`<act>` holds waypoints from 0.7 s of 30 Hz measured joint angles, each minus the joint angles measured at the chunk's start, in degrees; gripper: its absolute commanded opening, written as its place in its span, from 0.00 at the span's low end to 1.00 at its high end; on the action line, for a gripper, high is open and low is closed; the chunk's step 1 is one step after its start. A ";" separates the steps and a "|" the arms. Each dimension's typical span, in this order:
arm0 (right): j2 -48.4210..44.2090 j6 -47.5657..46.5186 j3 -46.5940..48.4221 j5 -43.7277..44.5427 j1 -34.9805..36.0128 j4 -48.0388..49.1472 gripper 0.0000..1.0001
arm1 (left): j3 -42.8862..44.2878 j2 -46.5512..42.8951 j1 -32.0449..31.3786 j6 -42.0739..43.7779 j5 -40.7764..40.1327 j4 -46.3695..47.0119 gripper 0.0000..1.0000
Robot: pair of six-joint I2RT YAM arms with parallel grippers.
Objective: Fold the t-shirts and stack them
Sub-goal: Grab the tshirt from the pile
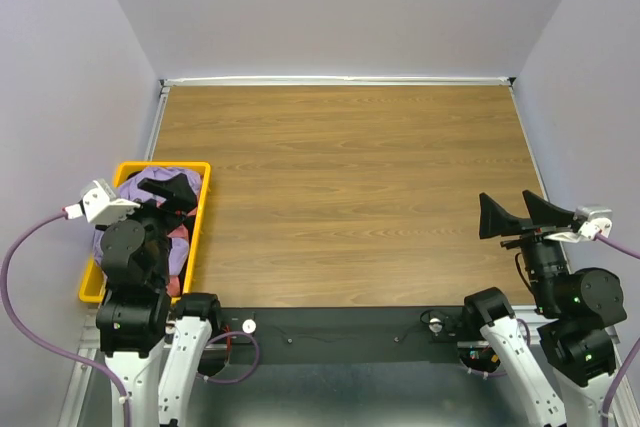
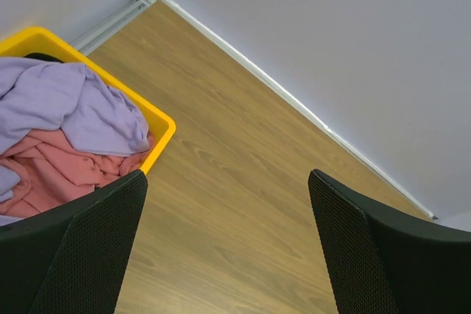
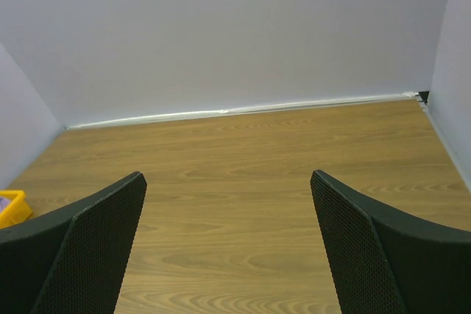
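My left gripper should keep going open toward the far lavender folds (image 1: pixel 155 173) until its fingers straddle one, because the lavender-purple t-shirt (image 1: pixel 130 190) lies atop the dusty red-pink t-shirt.
A crumpled lavender-purple t-shirt (image 2: pixel 66 104) lies on top of a dusty red-pink t-shirt (image 2: pixel 59 170) in the yellow bin (image 2: pixel 158 126) at the table's left edge; the lavender shirt also shows in the top view (image 1: pixel 140 187). A dark patch (image 2: pixel 43 56) at the bin's far rim may be the dark shirt; I cannot tell. My left gripper (image 1: pixel 172 195) hangs over the bin's right side, open and empty (image 2: pixel 228 182). My right gripper (image 1: pixel 512 209) is open and empty above the table's right side (image 3: pixel 228 178).
The wooden table (image 1: pixel 350 187) is walled in by pale lavender panels on three sides. The yellow bin's corner shows at the far left of the right wrist view (image 3: pixel 11 207). The arm bases and cables sit along the near edge.
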 measured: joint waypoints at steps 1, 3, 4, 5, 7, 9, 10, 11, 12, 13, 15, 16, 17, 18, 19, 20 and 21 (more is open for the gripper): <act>0.00 0.00 0.00 0.00 0.00 -0.04 1.00 | 0.00 0.48 0.00 -0.17 0.02 -0.33 0.99; 0.00 0.00 0.00 0.00 0.00 -0.22 1.00 | -0.04 1.68 0.00 -0.90 0.04 -0.68 0.99; -0.02 0.02 0.00 0.00 0.02 -0.35 1.00 | -0.15 2.21 0.00 -1.33 0.02 -0.72 0.99; -0.02 0.07 0.00 0.00 0.02 -0.44 1.00 | -0.31 2.95 0.00 -1.75 0.04 -0.79 0.99; -0.02 0.24 0.00 -0.07 0.07 -0.46 1.00 | -0.50 4.63 0.00 -2.38 0.24 -0.96 0.99; -0.04 0.63 0.00 -0.31 0.09 -0.59 1.00 | -0.76 8.07 0.00 -2.82 0.66 -1.01 0.99; -0.09 0.76 0.00 -0.61 0.11 -0.72 1.00 | -1.03 10.14 0.00 -2.99 1.14 -1.01 0.99; -0.11 0.90 0.00 -1.01 0.13 -0.85 1.00 | -1.14 12.52 0.00 -3.15 1.51 -1.07 0.99; -0.15 1.05 0.00 -1.25 0.17 -0.87 1.00 | -1.22 14.60 0.00 -3.19 1.66 -1.07 0.98; -0.22 1.09 0.00 -1.53 0.50 -1.03 1.00 | -1.25 16.63 0.00 -3.26 1.86 -1.11 0.98; -0.22 1.14 0.00 -1.73 1.07 -1.20 1.00 | -1.16 23.12 0.00 -3.26 2.36 -1.09 0.98; -0.24 1.14 0.00 -1.92 1.36 -1.29 1.00 | -0.66 26.99 0.00 -3.17 2.40 -1.09 0.98; -0.24 1.16 0.00 -2.12 1.62 -1.36 1.00 | 0.13 30.80 0.00 -3.15 2.34 -1.14 0.98; -0.33 1.14 0.00 -2.29 1.79 -1.38 1.00 | 0.72 33.62 0.00 -3.13 2.23 -1.05 0.98; -0.46 1.14 0.00 -2.40 1.97 -1.49 1.00 | 1.40 36.70 0.04 -3.08 1.95 -1.14 0.98; -0.63 1.14 0.00 -2.43 2.03 -1.53 1.00 | 2.29 39.71 0.17 -2.91 1.27 -1.31 0.98; -0.81 1.14 0.00 -2.49 2.10 -1.55 1.00 | 3.65 42.69 0.57 -2.54 0.55 -1.42 0.98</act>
